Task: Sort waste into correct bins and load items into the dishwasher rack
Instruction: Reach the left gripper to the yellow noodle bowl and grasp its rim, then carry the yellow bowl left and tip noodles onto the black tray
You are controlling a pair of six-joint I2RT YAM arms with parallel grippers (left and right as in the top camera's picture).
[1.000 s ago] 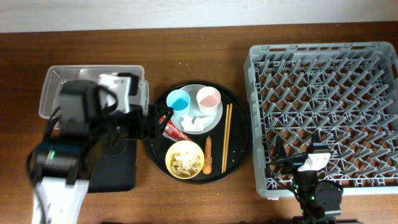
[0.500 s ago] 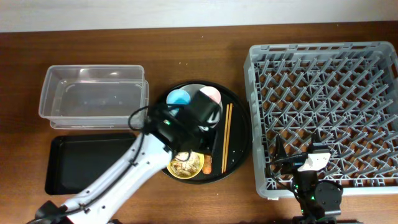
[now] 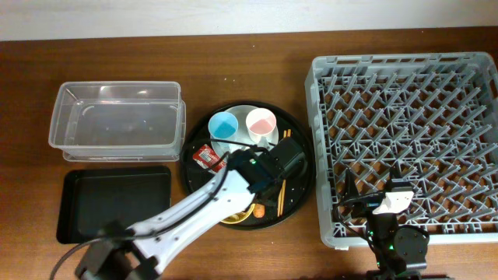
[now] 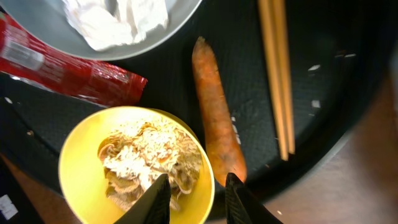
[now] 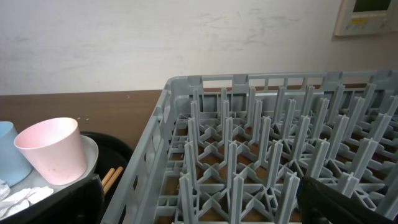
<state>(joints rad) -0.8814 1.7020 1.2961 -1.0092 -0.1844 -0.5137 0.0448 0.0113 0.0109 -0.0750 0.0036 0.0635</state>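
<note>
My left gripper should go on moving down until its open fingers, now straddling the yellow bowl's rim (image 4: 209,185) with one on the food scraps' side (image 4: 183,171), close on that rim.
In the left wrist view my left gripper (image 4: 199,200) is open, its jaws straddling the right rim of the yellow bowl (image 4: 81,168), which holds beige food scraps (image 4: 149,155). An orange carrot piece (image 4: 214,112) lies just right of the bowl, the chopsticks (image 4: 277,74) farther right. A red wrapper (image 4: 62,68) and white tissue (image 4: 118,18) lie beyond. From overhead the left arm (image 3: 268,167) covers most of the bowl. The blue cup (image 3: 223,124) and pink cup (image 3: 260,122) stand on the plate (image 3: 272,138). My right gripper (image 5: 199,208) hangs open over the rack (image 3: 405,132).
The clear tub (image 3: 117,117) sits at the far left with the shallow black tray (image 3: 117,202) in front of it. The round black tray (image 3: 310,167) carries the dishes and lies close to the rack's left wall.
The left arm has swung from beside the clear tub across to the front right of the round tray. The right arm has not moved.
</note>
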